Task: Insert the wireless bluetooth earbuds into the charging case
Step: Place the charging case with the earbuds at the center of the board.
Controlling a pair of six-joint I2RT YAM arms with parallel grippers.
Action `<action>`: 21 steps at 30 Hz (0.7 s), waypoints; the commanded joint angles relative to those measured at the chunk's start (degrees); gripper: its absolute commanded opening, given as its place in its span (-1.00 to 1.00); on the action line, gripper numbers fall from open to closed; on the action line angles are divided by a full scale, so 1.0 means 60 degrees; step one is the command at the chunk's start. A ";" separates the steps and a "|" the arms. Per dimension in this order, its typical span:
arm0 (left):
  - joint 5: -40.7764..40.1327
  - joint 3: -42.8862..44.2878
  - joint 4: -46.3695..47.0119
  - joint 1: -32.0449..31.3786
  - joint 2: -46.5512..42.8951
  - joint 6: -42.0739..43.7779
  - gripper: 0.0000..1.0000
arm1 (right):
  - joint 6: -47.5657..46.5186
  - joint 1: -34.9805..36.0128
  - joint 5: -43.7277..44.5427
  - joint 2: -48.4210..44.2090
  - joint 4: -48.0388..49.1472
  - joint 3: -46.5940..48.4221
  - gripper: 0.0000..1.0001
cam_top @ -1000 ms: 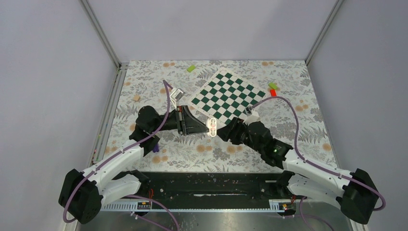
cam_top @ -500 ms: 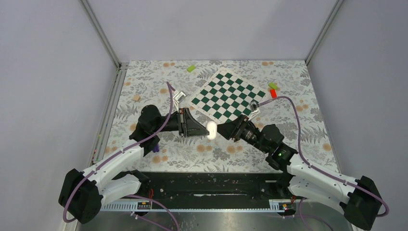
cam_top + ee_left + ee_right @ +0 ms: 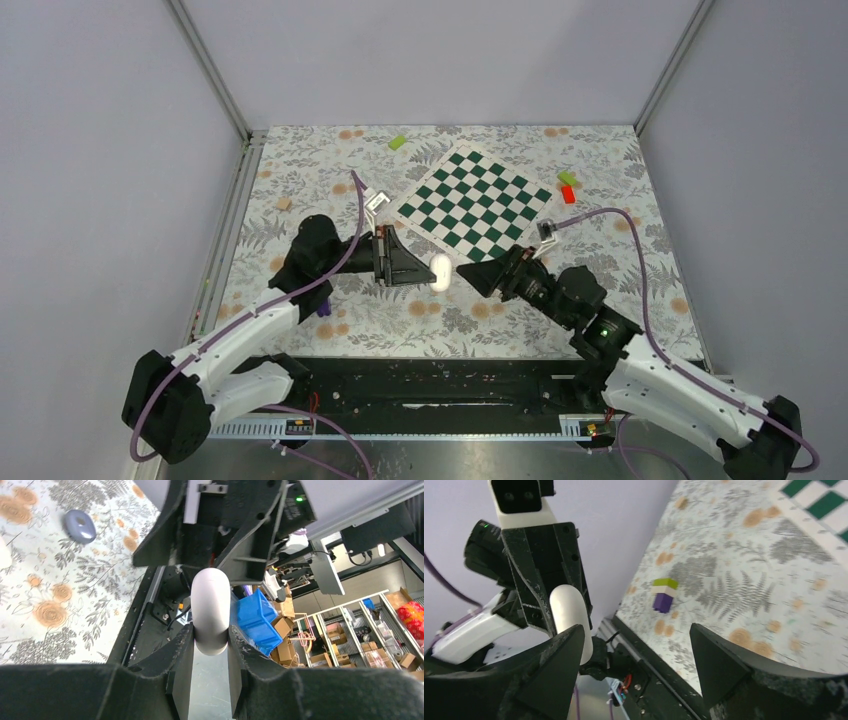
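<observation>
My left gripper should carry on lowering the closed charging case [image 3: 441,272] until it rests on the free cloth [image 3: 442,309], because the case is clear of my right gripper's open fingers.
The charging case [image 3: 439,272], a smooth white pebble, is held off the table between the fingertips of my left gripper [image 3: 430,271], which is shut on it. In the left wrist view the case [image 3: 211,607] stands closed and upright between the pads of my left gripper [image 3: 210,647]. My right gripper [image 3: 466,277] faces it from the right, open and empty, a short gap away. In the right wrist view my right gripper [image 3: 636,655] has its jaws wide apart, with the case [image 3: 569,612] beyond its left finger. The earbuds are not in view.
A green and white chessboard [image 3: 475,200] lies behind the grippers on the floral cloth. A green-white-purple stacked block [image 3: 664,594] sits near the left arm [image 3: 324,310]. Small green [image 3: 398,142], green-and-red [image 3: 567,187] and wooden [image 3: 285,203] blocks lie at the edges. A grey-blue oval [image 3: 80,525] lies on the cloth.
My right gripper has pulled back to the right, away from the case, and its arm has swung rightward. The case showed two hollows a second ago; now it shows a smooth closed shell.
</observation>
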 commanded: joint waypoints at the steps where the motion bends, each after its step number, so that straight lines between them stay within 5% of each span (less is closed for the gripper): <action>1: -0.0488 -0.0030 -0.0516 0.0051 0.0306 0.0743 -1.00 | -0.0835 0.0082 0.2748 -0.1139 -0.4186 0.1157 0.74; 9: -0.1694 -0.0699 -0.1055 0.0064 0.2013 0.2014 -1.00 | -0.0714 0.0066 0.6452 -0.1606 -1.0422 0.2477 0.99; 14: -0.1984 -0.1213 0.1416 -0.0147 0.3750 0.0706 -1.00 | -0.0243 0.0068 0.6441 -0.2009 -1.0835 0.2053 0.99; 21: -0.3046 -0.0992 0.1409 -0.0428 0.5866 0.0940 -1.00 | -0.0104 0.0066 0.6144 -0.2269 -1.0563 0.1593 0.99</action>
